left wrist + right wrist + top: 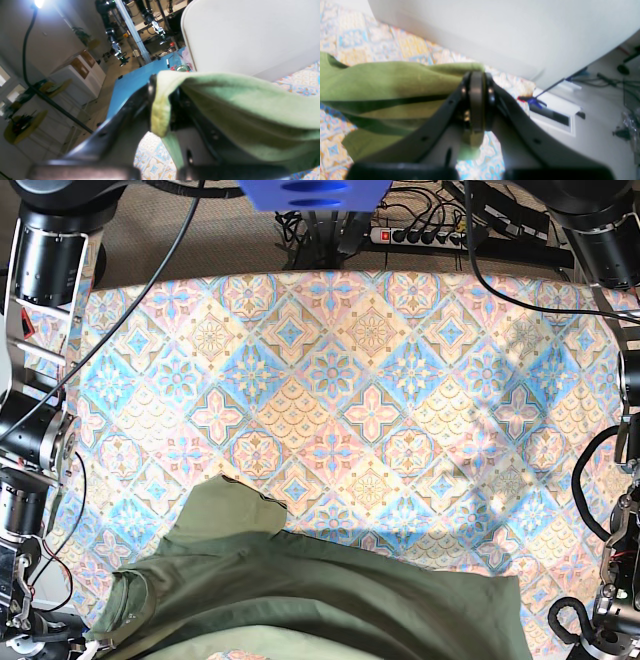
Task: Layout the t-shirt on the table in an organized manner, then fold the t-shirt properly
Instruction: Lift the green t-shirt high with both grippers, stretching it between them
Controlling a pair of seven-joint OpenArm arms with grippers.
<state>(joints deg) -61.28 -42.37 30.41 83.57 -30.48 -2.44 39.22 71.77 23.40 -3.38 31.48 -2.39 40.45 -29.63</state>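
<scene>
I should use my left gripper and my right gripper to bring the t-shirt's edge to the cloth's near end, toward my base, because the t-shirt hangs between them over the patterned cloth's far end.
The olive-green t-shirt hangs bunched and wrinkled over the near part of the table, with one sleeve lobe pointing up at the left. In the left wrist view my left gripper is shut on a hemmed edge of the t-shirt, which stretches away to the right above the patterned cloth. In the right wrist view my right gripper is shut on another edge of the t-shirt, which spreads to the left. In the base view the gripper tips are hidden at the bottom edge.
A large white rounded body stands close behind both grippers and also shows in the right wrist view. A power strip and cables lie beyond the table's far edge. A blue table stands further off.
</scene>
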